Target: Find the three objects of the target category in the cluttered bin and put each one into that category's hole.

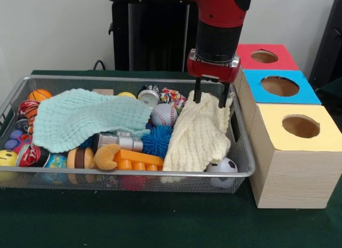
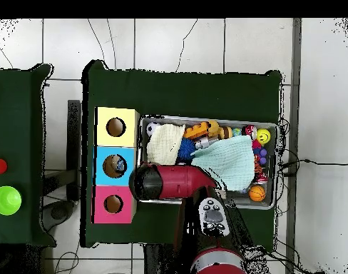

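Observation:
The mint cloth (image 1: 120,113) bulges up in a broad hump (image 1: 80,119) among the toys, so the robot should expect large balls hidden beneath it when the gripper lifts it away.
The wire mesh bin (image 1: 133,175) sits on the green table and is full of toys and two cloths; it also shows in the overhead view (image 2: 205,118). My gripper (image 1: 210,97) hangs at the bin's right end, open, its fingertips (image 1: 197,95) just over the top edge of a cream cloth (image 1: 195,136). A clear plastic lump shows inside the blue-topped box's hole in the overhead view. The blue-topped box's hole (image 1: 279,86) is just right of the gripper. In the overhead view my arm (image 2: 170,182) hides the gripper beside the blue hole (image 2: 116,165).
The red-topped box (image 1: 264,56) and the yellow-topped box (image 1: 300,126) flank the blue one. A mint cloth (image 1: 85,117) covers the bin's left middle. A baseball (image 1: 163,114), blue spiky ball (image 1: 156,141), silver can (image 1: 120,141), orange block (image 1: 138,160) and soccer ball (image 1: 224,167) lie around the cloths.

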You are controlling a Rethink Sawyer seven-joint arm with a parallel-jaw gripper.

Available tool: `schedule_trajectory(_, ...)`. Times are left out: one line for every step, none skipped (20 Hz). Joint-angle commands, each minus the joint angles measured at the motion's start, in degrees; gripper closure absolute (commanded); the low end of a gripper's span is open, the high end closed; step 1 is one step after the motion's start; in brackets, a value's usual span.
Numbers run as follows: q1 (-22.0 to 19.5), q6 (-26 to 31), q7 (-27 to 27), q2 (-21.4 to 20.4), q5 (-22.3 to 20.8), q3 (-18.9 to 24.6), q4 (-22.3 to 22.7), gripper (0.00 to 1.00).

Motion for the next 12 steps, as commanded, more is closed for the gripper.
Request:
schedule_trajectory(-2.0, -3.0, 7.1, 2.0, 0.9, 0.3, 0.5, 0.0)
schedule_trajectory(-1.8, -2.8, 6.8, 1.5, 0.5, -0.1, 0.3, 0.0)
schedule_trajectory(-1.7, -2.5, 6.6, 1.1, 0.2, -0.3, 0.0, 0.0)
schedule_trajectory(-1.6, -1.9, 6.5, 0.5, 0.1, -0.7, 0.2, 0.0)
schedule_trajectory(-1.7, -1.7, 6.1, 0.4, -0.1, -0.7, -0.1, 0.0)
schedule_trajectory(-2.2, -1.9, 5.6, 0.8, -0.3, -0.4, -0.4, 0.0)
schedule_trajectory(-2.4, -1.8, 5.2, 1.0, -0.3, -0.2, -0.5, 0.0)
schedule_trajectory(-2.7, -1.8, 4.9, 1.1, -0.5, -0.1, -0.6, 0.0)
schedule_trajectory(-2.9, -1.7, 4.6, 1.1, -0.6, 0.1, -0.7, 0.0)
schedule_trajectory(-3.4, -1.4, 3.9, 1.1, -0.7, 0.6, -0.5, 0.0)
schedule_trajectory(-3.6, -1.1, 3.6, 1.1, -0.8, 0.7, -0.5, 0.0)
schedule_trajectory(-3.7, -0.8, 3.2, 1.1, -0.8, 0.9, -0.5, 0.0)
